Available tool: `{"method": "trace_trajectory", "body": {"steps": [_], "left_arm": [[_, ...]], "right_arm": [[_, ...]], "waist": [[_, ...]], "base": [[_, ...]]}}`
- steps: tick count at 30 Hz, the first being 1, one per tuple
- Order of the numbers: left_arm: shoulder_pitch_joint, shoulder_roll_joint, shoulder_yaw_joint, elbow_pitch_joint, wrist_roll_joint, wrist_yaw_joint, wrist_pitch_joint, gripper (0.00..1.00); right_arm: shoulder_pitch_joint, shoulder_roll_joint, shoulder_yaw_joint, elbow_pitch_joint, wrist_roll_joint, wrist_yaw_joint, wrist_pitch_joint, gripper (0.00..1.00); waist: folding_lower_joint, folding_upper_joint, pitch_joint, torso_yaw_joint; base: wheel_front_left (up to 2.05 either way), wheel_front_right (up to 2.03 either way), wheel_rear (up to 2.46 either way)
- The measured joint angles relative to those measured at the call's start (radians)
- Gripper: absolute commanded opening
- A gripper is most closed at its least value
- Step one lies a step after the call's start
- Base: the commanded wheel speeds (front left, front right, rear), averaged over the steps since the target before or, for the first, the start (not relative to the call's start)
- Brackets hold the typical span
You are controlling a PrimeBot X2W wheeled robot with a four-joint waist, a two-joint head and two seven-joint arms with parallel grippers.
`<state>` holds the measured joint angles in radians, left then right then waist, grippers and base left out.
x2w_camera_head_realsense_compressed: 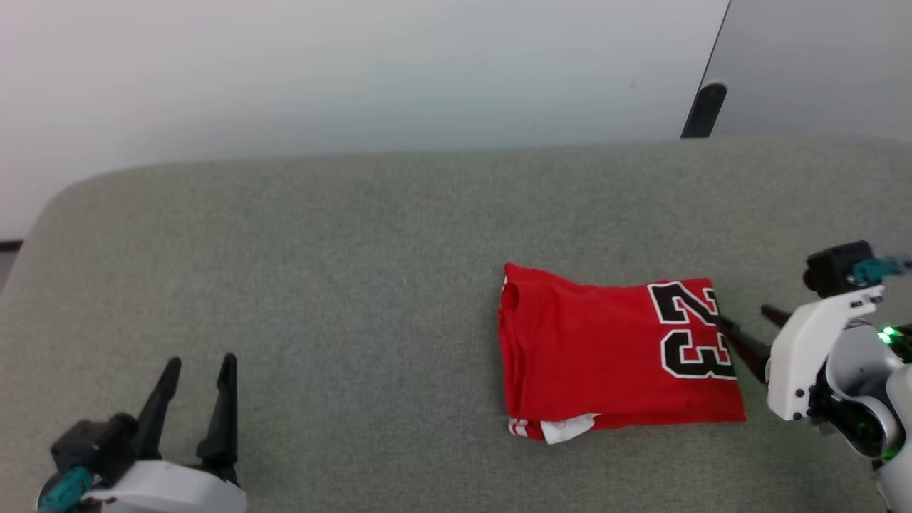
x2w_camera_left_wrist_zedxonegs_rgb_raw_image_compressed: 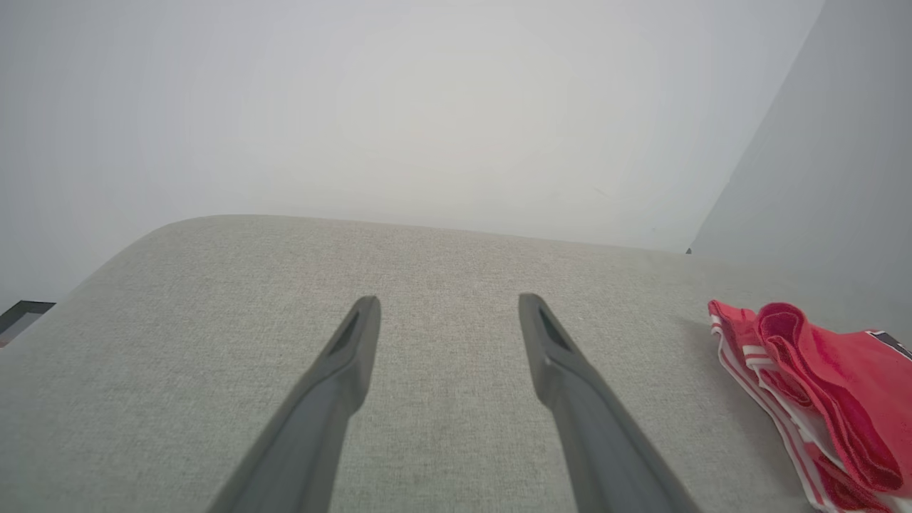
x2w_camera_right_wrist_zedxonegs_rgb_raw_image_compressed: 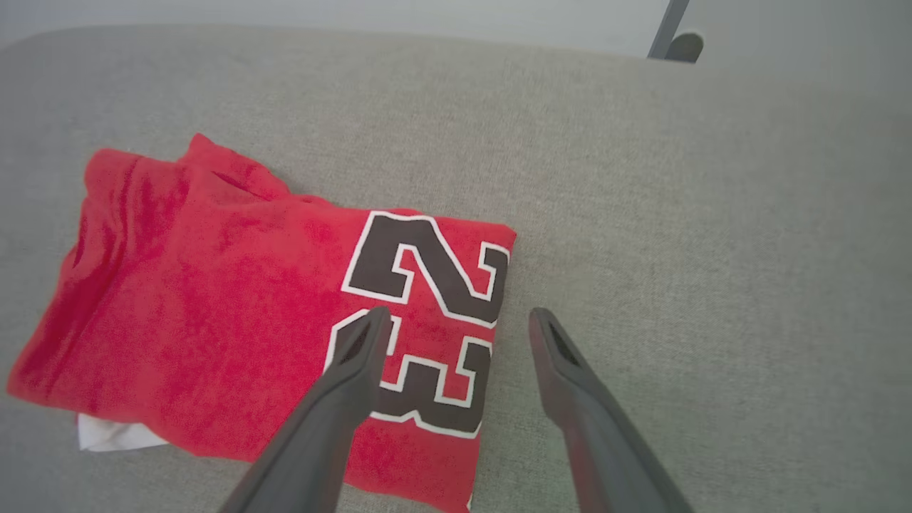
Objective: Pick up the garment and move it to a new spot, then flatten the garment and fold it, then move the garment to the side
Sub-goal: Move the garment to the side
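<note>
The number 23 runs over the end of the garment (x2w_camera_head_realsense_compressed: 598, 355) in a closed fold (x2w_camera_head_realsense_compressed: 732, 375), so the garment will stay folded and slide along when I pull that end.
The garment (x2w_camera_head_realsense_compressed: 605, 349) is a bright red jersey lying folded into a thick rectangle right of centre on the grey padded surface. A black, white-outlined number 23 faces up at its right end, and a white and striped bit pokes out at its front edge. My right gripper (x2w_camera_head_realsense_compressed: 742, 315) stands open at that right end, fingers pointing left. In the right wrist view, the right gripper (x2w_camera_right_wrist_zedxonegs_rgb_raw_image_compressed: 459, 313) straddles the edge of the garment (x2w_camera_right_wrist_zedxonegs_rgb_raw_image_compressed: 214, 299), one finger over the number and one over bare fabric. My left gripper (x2w_camera_head_realsense_compressed: 201, 362) rests open and empty at the lower left, far from the garment (x2w_camera_left_wrist_zedxonegs_rgb_raw_image_compressed: 819, 399), and nothing lies between the fingers of the left gripper (x2w_camera_left_wrist_zedxonegs_rgb_raw_image_compressed: 449, 301).
The grey fabric surface (x2w_camera_head_realsense_compressed: 356, 235) has a rounded far left corner, with a pale wall behind it. A dark post (x2w_camera_head_realsense_compressed: 705, 110) rises just beyond the far right edge. Bare fabric stretches left of and behind the garment.
</note>
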<state>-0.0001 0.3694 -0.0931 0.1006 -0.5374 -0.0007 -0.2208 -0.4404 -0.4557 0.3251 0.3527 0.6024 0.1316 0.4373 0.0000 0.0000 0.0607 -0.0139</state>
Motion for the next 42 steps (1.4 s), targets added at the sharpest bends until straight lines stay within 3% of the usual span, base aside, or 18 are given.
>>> {"method": "trace_trajectory", "body": {"steps": [8,19,20,21,22,23,37,42], "left_arm": [[-0.056,0.006,-0.007,0.01,0.001,-0.008,-0.006,1.0],[-0.118,0.007,-0.017,0.02,0.005,-0.017,-0.013,1.0],[-0.123,0.007,-0.019,0.021,0.005,-0.018,-0.013,1.0],[-0.127,0.007,-0.021,0.024,0.007,-0.018,-0.014,1.0],[-0.13,0.006,-0.025,0.027,0.008,-0.02,-0.014,1.0],[-0.132,0.005,-0.028,0.032,0.008,-0.021,-0.015,1.0],[-0.138,-0.001,-0.035,0.051,0.008,-0.026,-0.026,1.0],[-0.138,0.0,-0.036,0.03,0.008,-0.026,-0.027,1.0]], "right_arm": [[-0.079,-0.035,0.116,0.126,0.145,0.0,0.23,1.0],[-0.171,-0.063,0.211,0.189,0.194,0.0,0.237,1.0],[-0.176,-0.063,0.22,0.19,0.2,0.0,0.23,0.82],[-0.182,-0.065,0.226,0.192,0.204,0.0,0.223,0.41],[-0.184,-0.067,0.233,0.194,0.21,0.0,0.217,0.14],[-0.185,-0.069,0.24,0.194,0.215,0.0,0.211,0.0],[-0.192,-0.067,0.26,0.218,0.307,0.0,0.079,0.0],[-0.197,-0.109,0.223,0.221,0.324,0.0,0.035,0.0]], "waist": [[0.0,0.0,0.075,0.016],[0.0,0.0001,0.172,0.027],[0.0,0.0,0.178,0.027],[0.0,0.0001,0.182,0.026],[0.0,0.0001,0.185,0.026],[0.0,0.0,0.186,0.026],[0.0,0.0,0.164,0.001],[0.0,0.0001,0.168,-0.027]], "base": [[0.0,0.0,0.0],[0.0,0.0,0.0],[0.0,0.0,0.0],[0.0,0.0,0.0],[0.0,0.0,0.0],[0.0,0.0,0.0],[0.0,0.0,0.0],[0.0,0.0,0.0]]}}
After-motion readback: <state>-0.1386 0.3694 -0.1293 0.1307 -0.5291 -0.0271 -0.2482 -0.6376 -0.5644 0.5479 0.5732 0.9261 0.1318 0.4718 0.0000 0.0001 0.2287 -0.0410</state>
